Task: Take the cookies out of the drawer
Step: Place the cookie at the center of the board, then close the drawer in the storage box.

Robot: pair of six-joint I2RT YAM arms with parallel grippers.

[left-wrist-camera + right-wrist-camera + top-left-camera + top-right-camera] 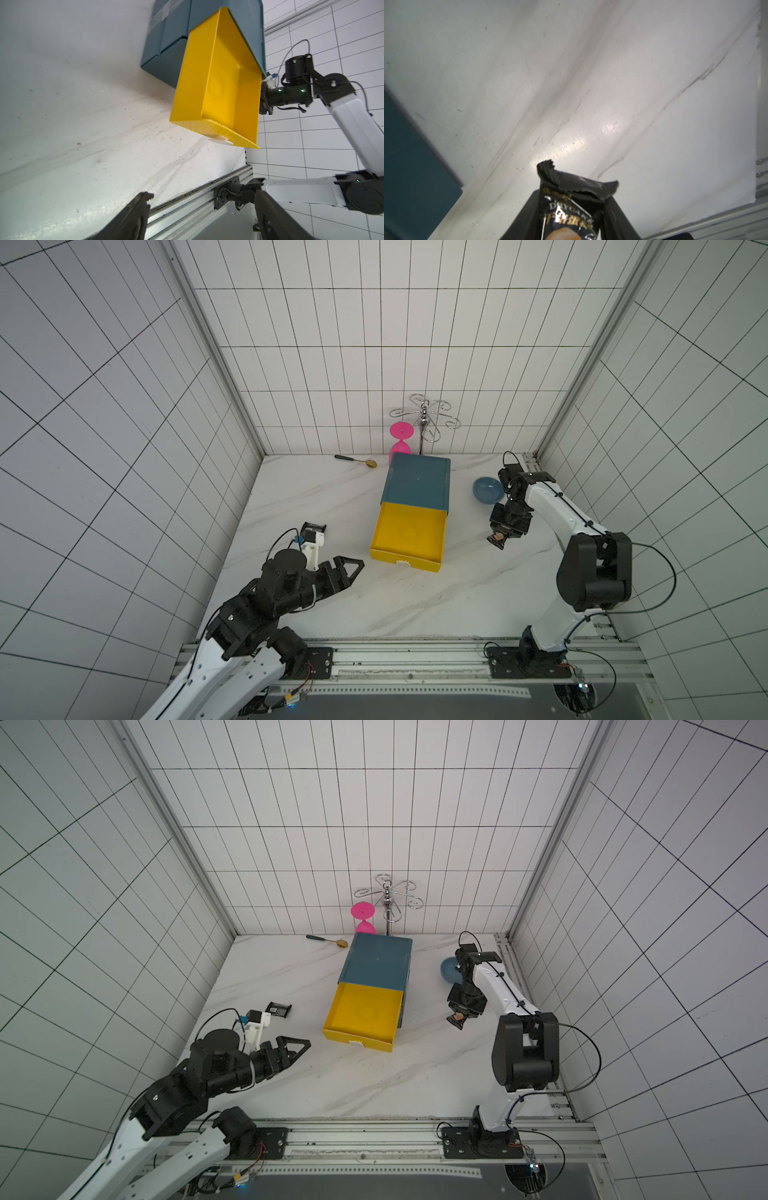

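The empty yellow drawer [409,529] sticks out over the teal cabinet's lower front, so my left gripper should push the drawer shut [404,562] while my right gripper steadies the cabinet.
The yellow drawer [409,537] [363,1017] [228,83] stands pulled out of a teal cabinet [417,479] [376,961]; no packets show on its floor. My right gripper [497,540] [457,1020] [572,199] hangs above the table to the right of the drawer, shut on a black cookie packet [566,209] picturing a tan biscuit. Another black cookie packet [312,527] [279,1009] lies flat on the table left of the drawer. My left gripper [353,568] [300,1047] [202,199] is open and holds nothing, just off the drawer's front left corner.
A blue bowl [487,489] sits right of the cabinet, behind my right gripper. An upturned pink goblet [401,439], a chrome hook stand [424,418] and a spoon [357,460] are at the back wall. A metal rail [415,655] runs along the table's front edge.
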